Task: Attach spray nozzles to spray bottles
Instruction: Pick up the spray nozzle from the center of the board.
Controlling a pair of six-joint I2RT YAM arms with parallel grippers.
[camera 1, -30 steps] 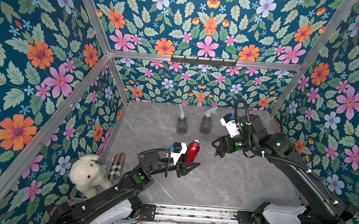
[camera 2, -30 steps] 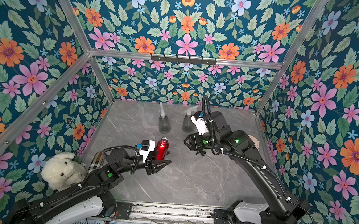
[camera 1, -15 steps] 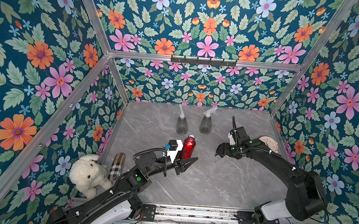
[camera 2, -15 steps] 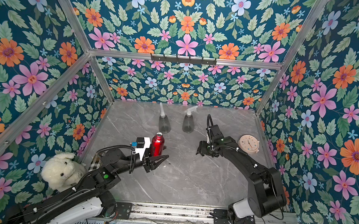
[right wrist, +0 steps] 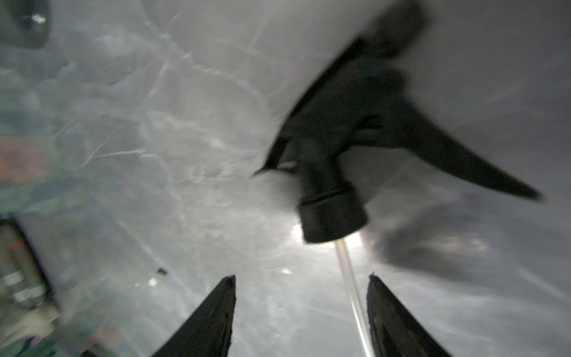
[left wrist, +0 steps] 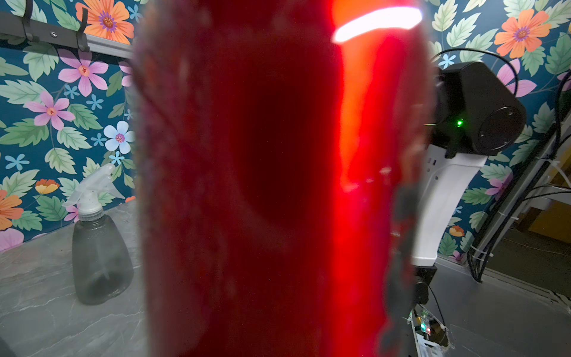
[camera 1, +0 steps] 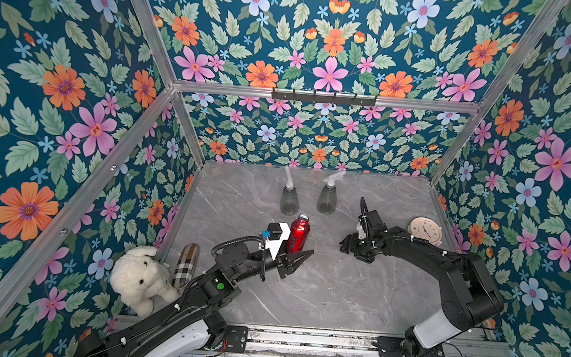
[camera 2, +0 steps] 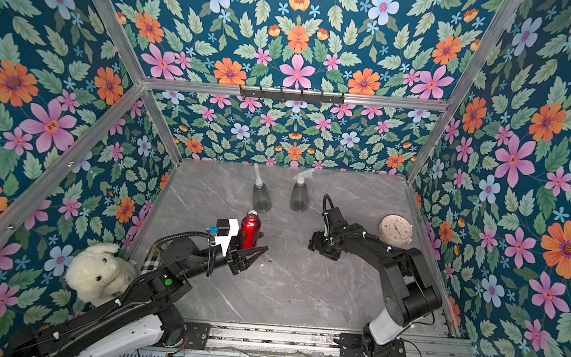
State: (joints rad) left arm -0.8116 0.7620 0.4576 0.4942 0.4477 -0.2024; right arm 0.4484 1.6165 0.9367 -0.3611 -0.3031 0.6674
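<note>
Next, my right gripper turns in line and takes hold of the nozzle's collar (right wrist: 332,215) before it lifts, because the dip tube (right wrist: 352,285) runs between its fingers and the black nozzle lies slanted ahead.
Two smoky-grey spray bottles (camera 1: 289,202) (camera 1: 326,201) stand at the back, each with a clear spray nozzle (camera 1: 288,178) (camera 1: 333,178) on its neck. The red bottle (camera 1: 297,236) (camera 2: 249,234) stands mid-table with a bare neck. My left gripper (camera 1: 300,257) is closed around the red bottle, holding it; that bottle (left wrist: 262,185) fills the left wrist view. My right gripper (camera 1: 347,241) (right wrist: 301,276) is open and low over the table. The black nozzle (right wrist: 349,148) lies ahead of it, its dip tube (right wrist: 352,287) running between the fingers.
A round pink clock (camera 1: 424,230) lies at the right wall. A white plush toy (camera 1: 140,279) and a plaid case (camera 1: 186,264) sit by the left wall. A hook rail (camera 1: 323,97) crosses the back wall. The right arm's base (left wrist: 475,111) stands at the table's front right edge.
The right arm has swung down from above the table to just over the tabletop, further right. The left gripper and the red bottle shifted slightly left early on, then stayed.
</note>
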